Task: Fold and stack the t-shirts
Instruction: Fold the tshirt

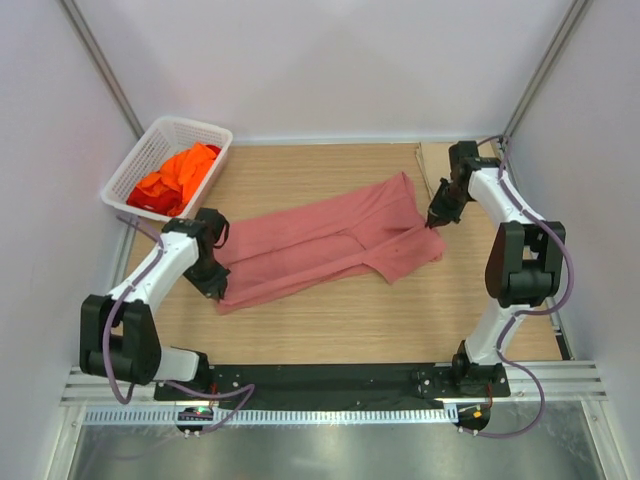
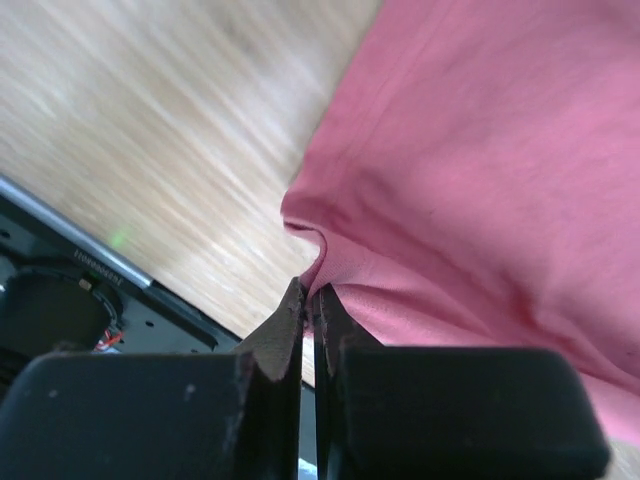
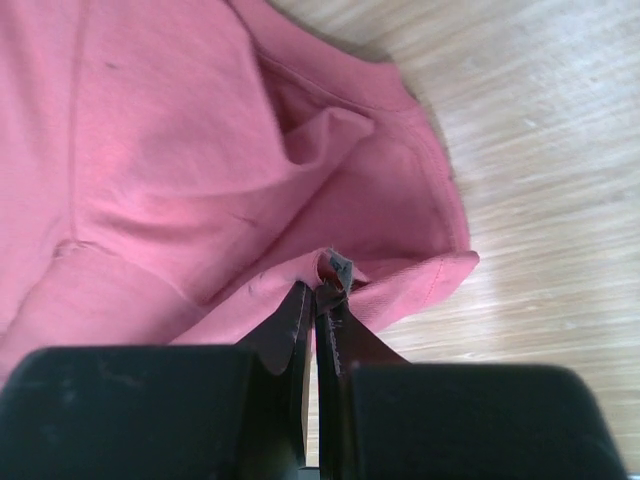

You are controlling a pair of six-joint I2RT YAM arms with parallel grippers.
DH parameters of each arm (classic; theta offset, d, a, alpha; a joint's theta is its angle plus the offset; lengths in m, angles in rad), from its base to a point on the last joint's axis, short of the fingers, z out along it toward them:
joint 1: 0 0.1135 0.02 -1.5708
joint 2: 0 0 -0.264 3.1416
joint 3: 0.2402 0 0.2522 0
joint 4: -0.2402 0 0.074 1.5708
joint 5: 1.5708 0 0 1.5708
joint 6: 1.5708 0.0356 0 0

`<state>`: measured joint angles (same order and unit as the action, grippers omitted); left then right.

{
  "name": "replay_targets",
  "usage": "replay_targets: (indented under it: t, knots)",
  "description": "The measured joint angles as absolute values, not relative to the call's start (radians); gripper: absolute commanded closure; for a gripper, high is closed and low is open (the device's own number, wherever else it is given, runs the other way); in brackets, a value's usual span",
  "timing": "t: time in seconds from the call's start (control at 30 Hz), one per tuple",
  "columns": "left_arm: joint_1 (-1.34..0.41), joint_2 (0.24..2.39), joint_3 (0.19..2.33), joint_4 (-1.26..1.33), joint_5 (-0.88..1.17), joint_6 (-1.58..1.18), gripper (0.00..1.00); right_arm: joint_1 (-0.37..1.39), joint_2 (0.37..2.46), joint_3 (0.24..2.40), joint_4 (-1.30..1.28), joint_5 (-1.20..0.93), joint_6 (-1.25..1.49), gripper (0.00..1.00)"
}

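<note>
I keep carrying the t-shirt's near edge (image 1: 318, 271) with my left gripper toward the t-shirt's folded far layer (image 1: 246, 254) until the edge lies flat alongside it, because the edge runs straight between both grippers.
The salmon-pink t-shirt (image 1: 330, 242) lies stretched across the middle of the table, folded lengthwise. My left gripper (image 1: 214, 287) is shut on its left edge; in the left wrist view the jaws (image 2: 309, 293) pinch a fold of the pink cloth (image 2: 480, 160). My right gripper (image 1: 436, 220) is shut on the right end; in the right wrist view the jaws (image 3: 322, 288) pinch the pink cloth (image 3: 200, 170) by a small grey label. Orange and red t-shirts (image 1: 178, 175) lie bunched in the white basket (image 1: 217, 130) at the back left.
A folded tan cloth or cardboard piece (image 1: 434, 162) lies at the back right by the right arm. The black base rail (image 1: 330, 378) runs along the near edge. White walls enclose the table on three sides.
</note>
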<state>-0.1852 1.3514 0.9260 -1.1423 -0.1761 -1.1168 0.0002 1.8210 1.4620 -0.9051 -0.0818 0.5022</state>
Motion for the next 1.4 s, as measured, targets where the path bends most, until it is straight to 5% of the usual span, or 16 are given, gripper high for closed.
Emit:
replay_targets:
  t: [0.67, 1.4]
  knots:
    - [-0.116, 1.688, 1.231, -1.143, -0.290, -0.868, 1.00, 0.033, 1.997, 1.705, -0.916, -0.212, 0.509, 0.98]
    - [-0.067, 1.858, 1.340, -1.140, -0.297, -0.797, 1.00, 0.033, 2.161, 1.874, -0.918, -0.273, 0.529, 0.98]
